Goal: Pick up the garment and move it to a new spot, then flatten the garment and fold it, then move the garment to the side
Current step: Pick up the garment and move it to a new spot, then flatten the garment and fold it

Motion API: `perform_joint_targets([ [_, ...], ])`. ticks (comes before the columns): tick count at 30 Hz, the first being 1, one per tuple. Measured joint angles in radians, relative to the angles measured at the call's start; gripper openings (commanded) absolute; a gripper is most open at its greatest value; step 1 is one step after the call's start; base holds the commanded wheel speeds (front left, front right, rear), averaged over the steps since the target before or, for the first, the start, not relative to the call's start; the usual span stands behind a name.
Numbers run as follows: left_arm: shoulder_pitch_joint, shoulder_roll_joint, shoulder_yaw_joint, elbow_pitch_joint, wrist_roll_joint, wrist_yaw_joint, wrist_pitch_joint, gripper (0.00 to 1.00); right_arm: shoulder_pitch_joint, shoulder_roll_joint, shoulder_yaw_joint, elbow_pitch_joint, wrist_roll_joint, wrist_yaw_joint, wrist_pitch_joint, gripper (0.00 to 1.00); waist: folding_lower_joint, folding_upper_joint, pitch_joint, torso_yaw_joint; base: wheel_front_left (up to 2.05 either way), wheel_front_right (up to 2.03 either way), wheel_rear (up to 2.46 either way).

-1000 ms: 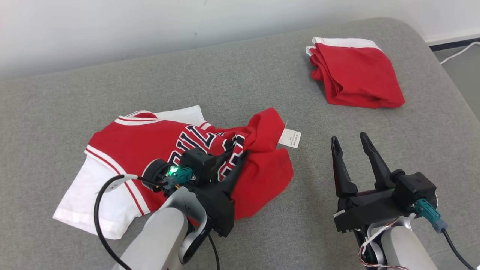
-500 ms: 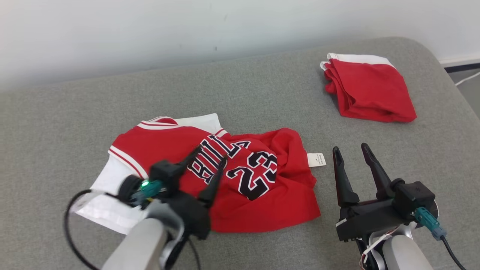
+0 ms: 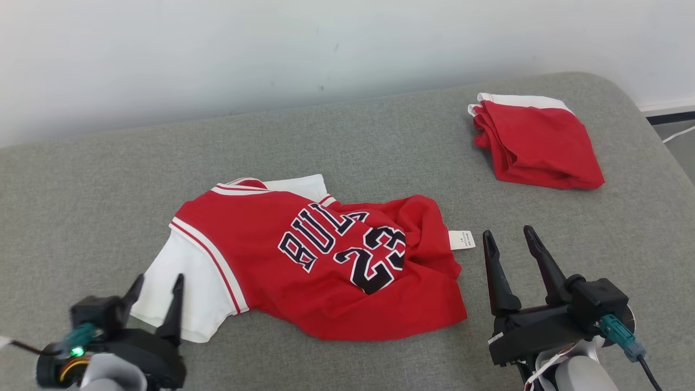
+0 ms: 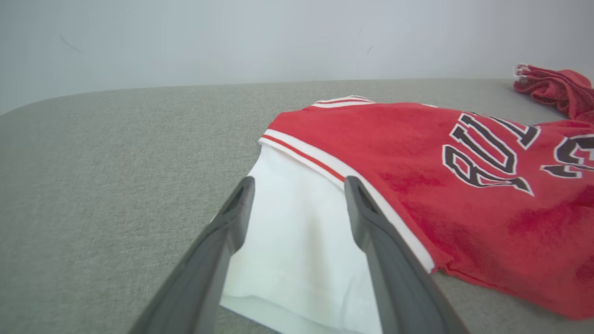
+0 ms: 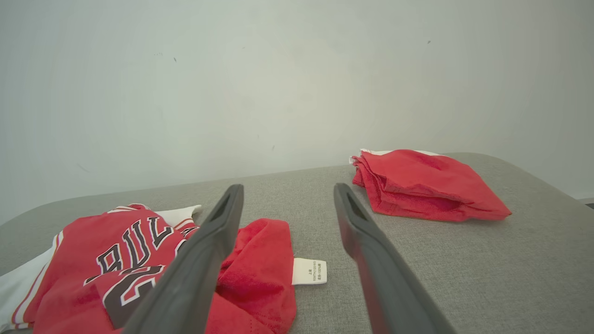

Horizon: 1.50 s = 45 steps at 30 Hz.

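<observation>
My gripper will pull the white sleeve (image 3: 187,283), and because the striped collar (image 3: 242,186) is curled over at the garment's far edge, it will open into view.
The garment (image 3: 320,271) is a red jersey with white sleeves and black "BULLS 23" lettering, lying rumpled in the middle of the grey surface, a white label at its right edge. It also appears in the left wrist view (image 4: 417,157) and the right wrist view (image 5: 139,264). My left gripper (image 3: 157,288) is open at the lower left, its fingertips by the white sleeve (image 4: 297,232), holding nothing. My right gripper (image 3: 507,241) stands open and empty just right of the garment's label.
A second red garment (image 3: 537,144) lies folded at the far right of the grey padded surface (image 3: 108,179), also seen in the right wrist view (image 5: 422,185). A white wall runs behind. The surface's rounded right edge drops to a floor with a cable (image 3: 678,133).
My left gripper let go of the garment, opened, and drew back to the lower left. The jersey now lies spread with its lettering showing. The head view shifted upward. The right gripper held still.
</observation>
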Motion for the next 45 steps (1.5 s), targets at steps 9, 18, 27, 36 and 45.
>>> perform_joint_targets([
  [9,0.010,0.098,0.108,0.018,-0.137,-0.057,0.104,1.00,-0.016,0.000,0.027,0.006,0.006,0.000,0.000,1.00,0.0000,0.0000,0.018,-0.009,0.00,0.00,0.00],
  [18,0.005,0.150,0.123,0.049,-0.198,-0.114,0.194,1.00,-0.034,0.006,0.043,0.015,0.021,0.000,0.000,1.00,0.0001,0.0000,0.035,-0.045,0.00,0.00,0.00],
  [27,0.004,0.148,0.098,0.102,-0.197,-0.115,0.211,1.00,-0.037,0.007,0.045,0.014,0.022,0.000,0.000,1.00,0.0001,0.0000,0.051,-0.067,0.00,0.00,0.00],
  [36,-0.010,0.121,0.081,0.162,-0.205,-0.127,0.209,1.00,-0.039,0.006,0.043,0.014,0.022,0.000,0.000,1.00,0.0000,0.0000,0.061,-0.071,0.00,0.00,0.00],
  [45,-0.018,0.076,0.055,0.203,-0.196,-0.126,0.133,0.00,-0.041,0.002,0.031,0.017,0.019,0.000,0.000,1.00,0.0001,0.0000,0.061,-0.052,0.00,0.00,0.00],
])
